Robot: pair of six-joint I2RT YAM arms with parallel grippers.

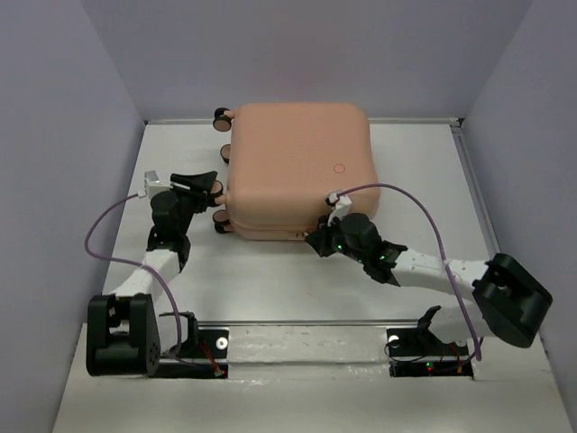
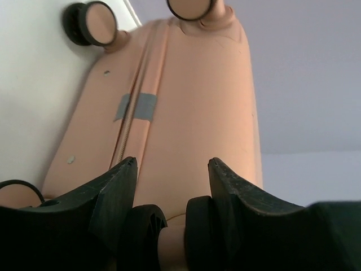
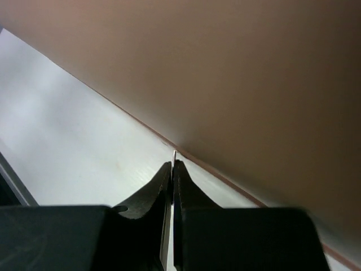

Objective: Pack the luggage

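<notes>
The luggage's shell (image 3: 194, 132) hangs over my right gripper at the zipper tab. Next, I move back first, then pull the zipper tab toward the front caster wheel (image 1: 222, 220).
The peach-pink luggage (image 1: 297, 162) lies flat and closed at the back middle of the white table (image 1: 270, 280), with a round dimple (image 1: 339, 167) on top. My left gripper (image 1: 209, 188) is at its left side, shut around a dark caster wheel (image 2: 169, 237); in the left wrist view the gripper (image 2: 172, 164) faces the luggage's shell (image 2: 192, 113). My right gripper (image 1: 317, 242) is at the luggage's front edge. In the right wrist view it (image 3: 172, 165) is shut on a thin metal zipper tab (image 3: 174, 153) just below the shell (image 3: 237, 73).
Other caster wheels (image 1: 220, 116) stick out along the luggage's left side, three seen in the left wrist view (image 2: 90, 22). A grey tape patch (image 2: 138, 106) crosses the zipper seam. Lilac walls enclose the table on three sides. A metal rail (image 1: 306, 329) runs along the front.
</notes>
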